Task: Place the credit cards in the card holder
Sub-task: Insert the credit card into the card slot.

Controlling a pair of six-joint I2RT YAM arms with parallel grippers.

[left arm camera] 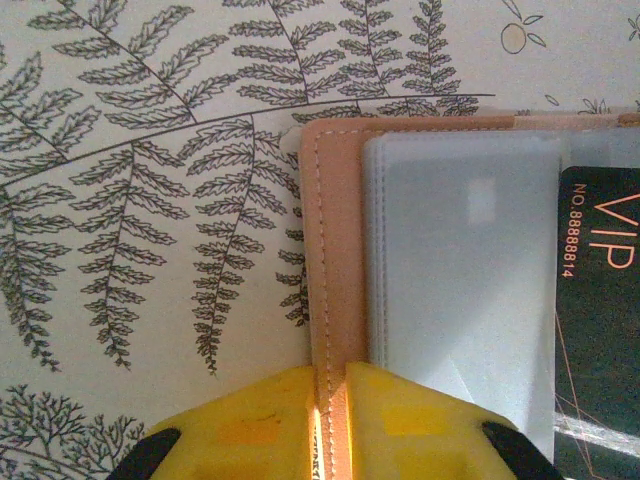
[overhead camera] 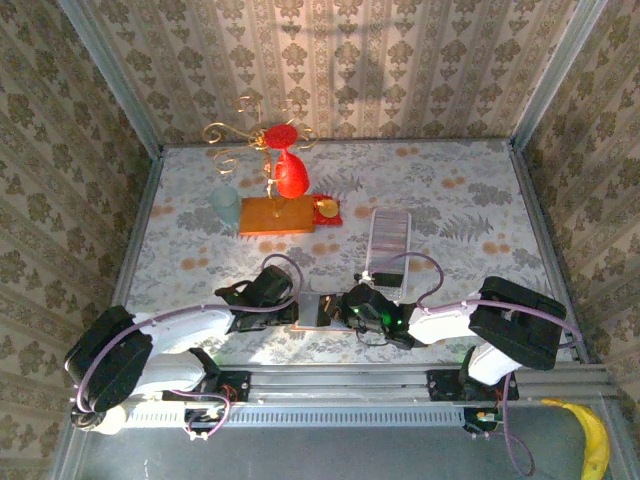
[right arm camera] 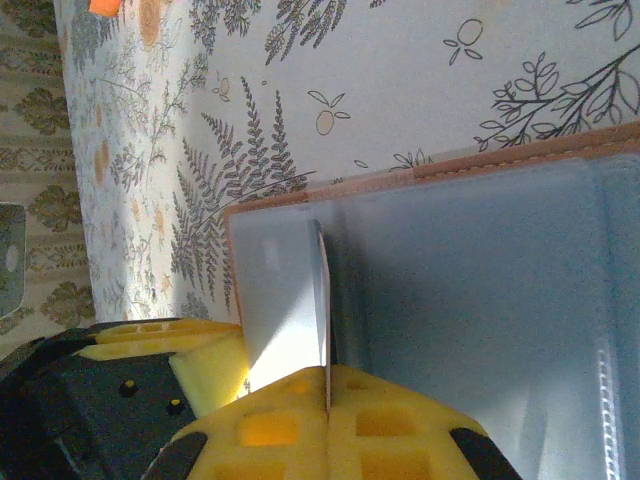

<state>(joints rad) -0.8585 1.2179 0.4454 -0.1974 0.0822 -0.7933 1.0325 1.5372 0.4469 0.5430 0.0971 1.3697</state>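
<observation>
I should open my right gripper, lay the card flat and straddle its edges before sliding it in: the VIP card stands steeply at the clear sleeve's opening.
The tan leather card holder lies open on the fern-print table between both grippers. In the left wrist view my left gripper is shut on the holder's stitched tan edge, beside its clear sleeves. A dark card marked VIP is held in my right gripper at the right. In the right wrist view my right gripper is shut on the thin dark VIP card, seen edge-on and standing upright over the holder's clear sleeve. From above, the left gripper and right gripper face each other across the holder.
A long white tray stands just behind the right gripper. Farther back are an orange wooden block carrying a red ornament and a pale green cup. A banana lies off the table at the front right.
</observation>
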